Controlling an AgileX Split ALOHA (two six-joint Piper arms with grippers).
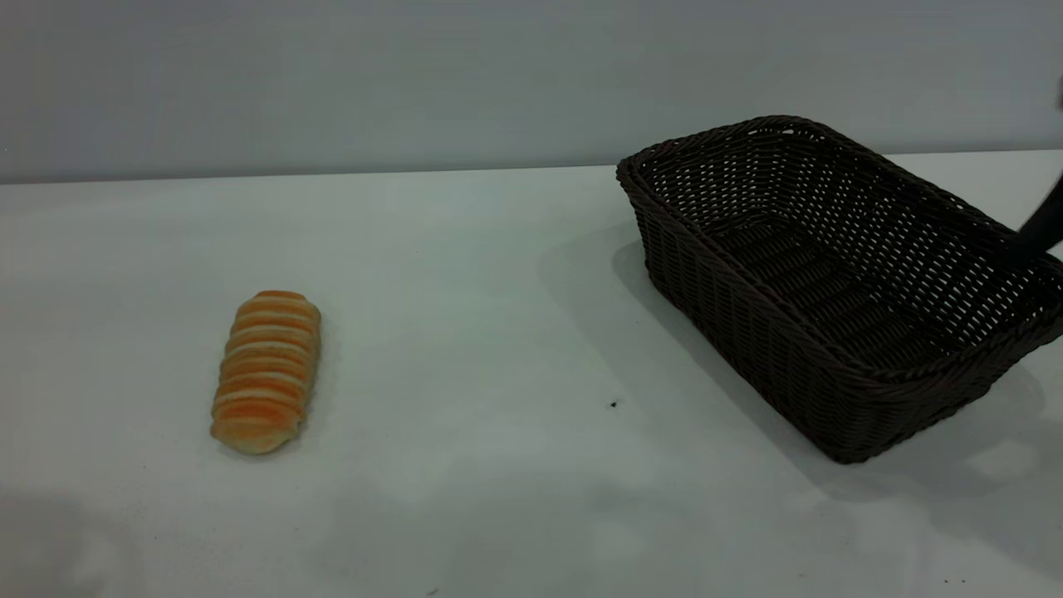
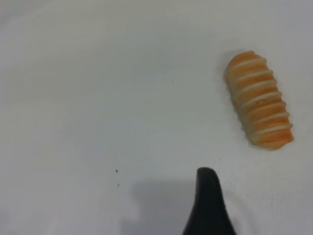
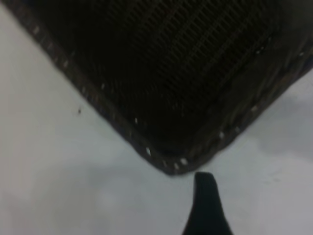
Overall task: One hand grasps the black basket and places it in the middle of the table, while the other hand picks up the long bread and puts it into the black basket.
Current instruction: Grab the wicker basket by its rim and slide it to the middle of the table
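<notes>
Next, I carry the black basket [image 1: 812, 299] to the middle [image 1: 608, 334] with my right gripper and turn it square first, because it stands slanted and far from the long bread.
The black basket [image 1: 830, 274] stands empty at the right of the table [image 1: 498, 349]; it fills the right wrist view [image 3: 186, 73]. The long bread [image 1: 266, 371] lies on the table at the left, far from the basket, and shows in the left wrist view [image 2: 258, 99]. My left gripper [image 2: 244, 200] hovers over bare table short of the bread, open and empty, with only one black finger [image 2: 208, 205] in view. My right gripper [image 3: 244, 200] is open and empty just outside a basket corner, with one finger [image 3: 206, 205] in view. A black part of the right arm [image 1: 1042, 228] shows by the basket's right rim.
A grey wall [image 1: 332, 83] runs behind the table's far edge. A few tiny dark specks [image 1: 614, 404] lie on the tabletop between bread and basket. The basket's shadow falls on the table to its left and front.
</notes>
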